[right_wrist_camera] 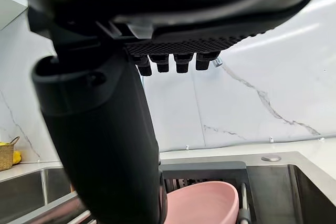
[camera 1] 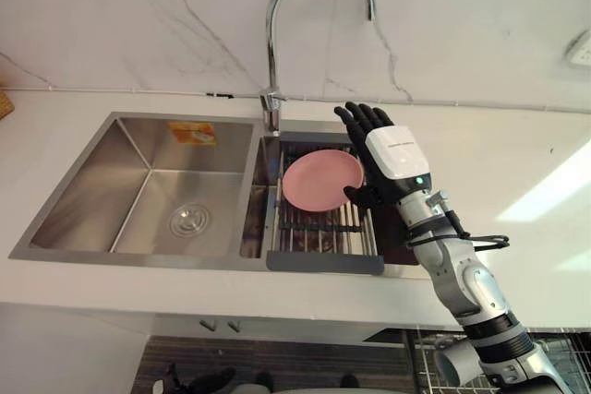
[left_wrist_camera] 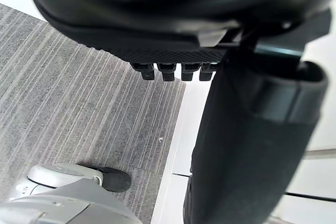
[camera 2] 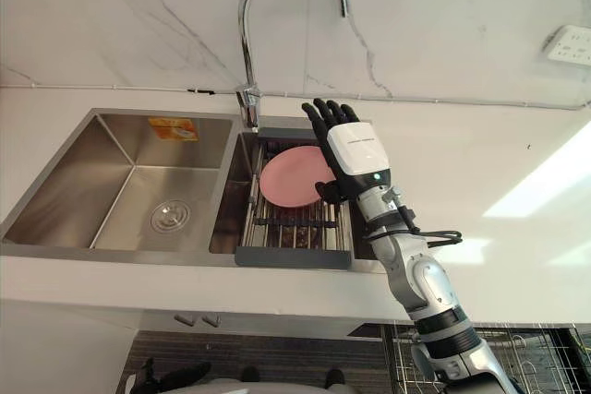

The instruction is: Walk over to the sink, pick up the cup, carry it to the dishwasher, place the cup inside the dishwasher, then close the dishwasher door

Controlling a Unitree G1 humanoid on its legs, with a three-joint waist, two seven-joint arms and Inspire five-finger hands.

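The drying rack should stay in place and be empty when I lift the pink dish (camera 1: 322,180), because only open bars (camera 1: 337,240) show around the dish.
A pink shallow dish (camera 1: 319,179) leans in the dark drying rack (camera 1: 323,239) set in the right basin of the steel sink (camera 1: 148,140). My right hand (camera 1: 392,149) hovers over the rack's right side, just beside the dish, with its fingers straight and open and nothing held. In the right wrist view the dish (right_wrist_camera: 205,203) lies below that hand (right_wrist_camera: 105,145). I see a grey cup in the dishwasher basket at the lower right. My left hand (left_wrist_camera: 173,24) hangs low over the grey striped floor, relaxed and empty.
A tall curved faucet (camera 1: 273,43) rises behind the divider between the basins. White counter (camera 1: 517,163) spreads to the right of the sink. A wire dishwasher basket (camera 2: 526,348) shows below the counter at the lower right. A small woven basket (right_wrist_camera: 6,153) stands on the far left counter.
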